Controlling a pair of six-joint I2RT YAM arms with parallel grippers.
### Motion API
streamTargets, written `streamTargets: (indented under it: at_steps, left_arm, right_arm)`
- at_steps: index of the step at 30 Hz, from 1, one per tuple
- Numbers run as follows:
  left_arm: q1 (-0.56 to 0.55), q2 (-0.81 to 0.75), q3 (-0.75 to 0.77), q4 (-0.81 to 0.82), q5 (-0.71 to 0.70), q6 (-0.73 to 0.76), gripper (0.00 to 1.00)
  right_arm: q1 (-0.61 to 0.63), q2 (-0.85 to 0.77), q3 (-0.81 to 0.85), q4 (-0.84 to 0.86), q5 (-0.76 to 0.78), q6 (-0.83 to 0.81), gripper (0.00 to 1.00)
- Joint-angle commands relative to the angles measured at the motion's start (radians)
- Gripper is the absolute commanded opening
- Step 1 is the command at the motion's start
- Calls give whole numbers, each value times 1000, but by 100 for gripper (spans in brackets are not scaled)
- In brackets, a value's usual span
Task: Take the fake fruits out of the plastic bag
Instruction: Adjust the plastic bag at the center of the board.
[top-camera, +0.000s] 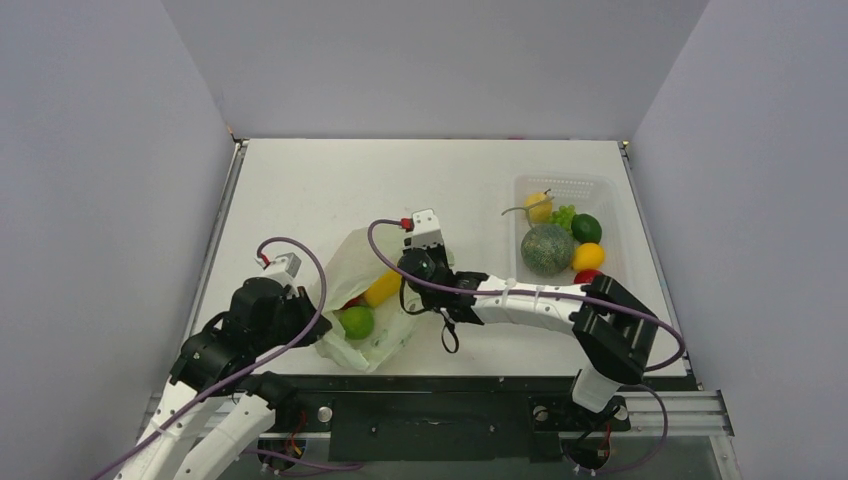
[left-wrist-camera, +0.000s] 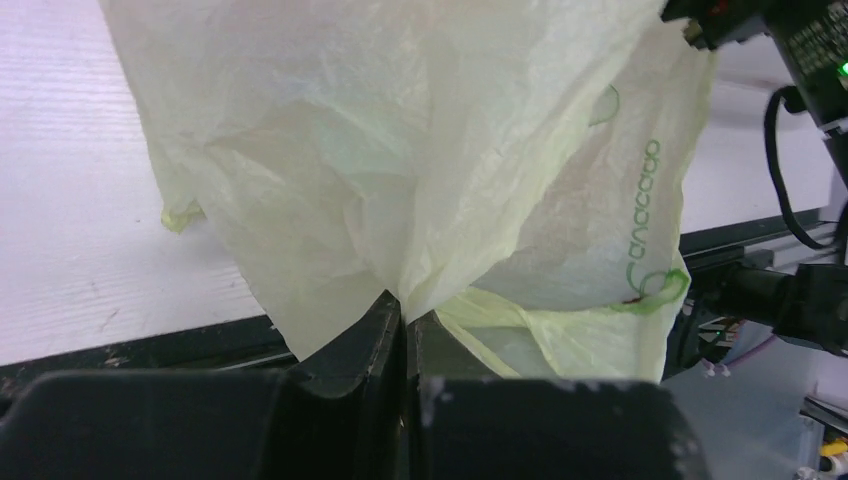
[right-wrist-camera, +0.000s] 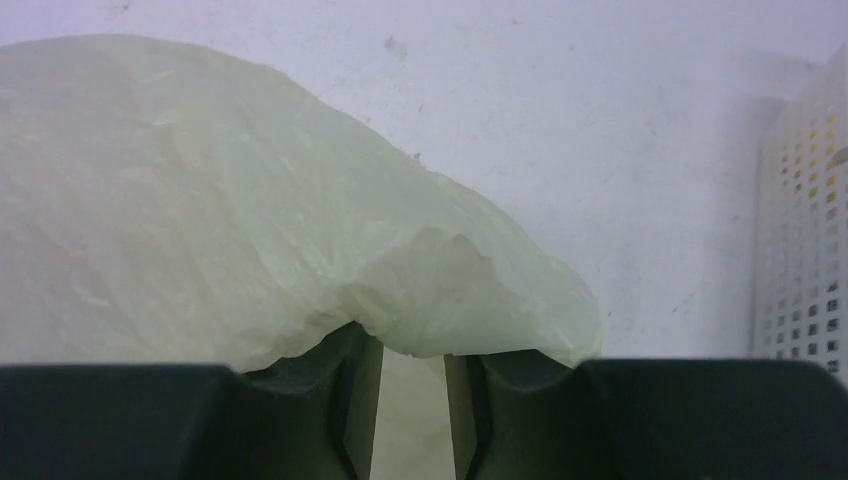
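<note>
Next, I will draw my right gripper back from the bag's far edge (right-wrist-camera: 425, 295) and reach for the green fruit (top-camera: 357, 322) with it while my left gripper keeps the bag steady, because my left gripper is holding the bag's film and my right gripper is free.
The pale green plastic bag (top-camera: 372, 335) lies near the table's front edge, its mouth open upward. Inside it show a green fruit (top-camera: 356, 321), a yellow fruit (top-camera: 383, 288) and a bit of a red one (top-camera: 352, 300). My left gripper (top-camera: 312, 322) is at the bag's left side, shut on a pinch of film (left-wrist-camera: 405, 312); the bag (left-wrist-camera: 400, 150) fills that view. My right gripper (top-camera: 404, 274) is at the bag's far right edge. Its jaws stand a narrow gap apart with bag film (right-wrist-camera: 250, 230) between and draped over them (right-wrist-camera: 412, 345).
A white mesh basket (top-camera: 560, 182) stands at the right, its wall also in the right wrist view (right-wrist-camera: 800, 250). It holds the mottled melon (top-camera: 547, 250), the stemmed pear (top-camera: 539, 207), and green (top-camera: 587, 228), orange-yellow (top-camera: 588, 257) and red (top-camera: 587, 275) fruits. The table's front edge (top-camera: 480, 372) runs just below the bag.
</note>
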Motion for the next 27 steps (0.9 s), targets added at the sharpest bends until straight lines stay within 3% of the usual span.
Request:
streamTargets:
  at_steps: [1, 5, 9, 13, 17, 22, 24, 27]
  left_arm:
    - [4, -22, -27, 156, 83, -26, 0]
    - [4, 5, -50, 207, 117, -53, 0]
    - [4, 39, -29, 208, 122, -40, 0]
    - [4, 43, -25, 216, 136, -31, 0]
    - [4, 57, -8, 194, 133, 12, 0]
    - [4, 101, 39, 158, 137, 55, 0]
    - [4, 108, 54, 152, 133, 71, 0]
    - [4, 114, 67, 146, 111, 99, 0]
  right_arm:
    - [-16, 57, 193, -103, 43, -108, 25]
    - [-20, 46, 266, -260, -83, -81, 29]
    - [1, -89, 162, -318, -271, -15, 50]
    - [129, -230, 74, -398, -251, -10, 62]
    - [232, -303, 58, -439, -216, -14, 64]
    - [262, -284, 59, -325, -289, 58, 62]
    - [263, -238, 39, -209, -352, 94, 54]
    - [270, -133, 0, 16, -481, 141, 28]
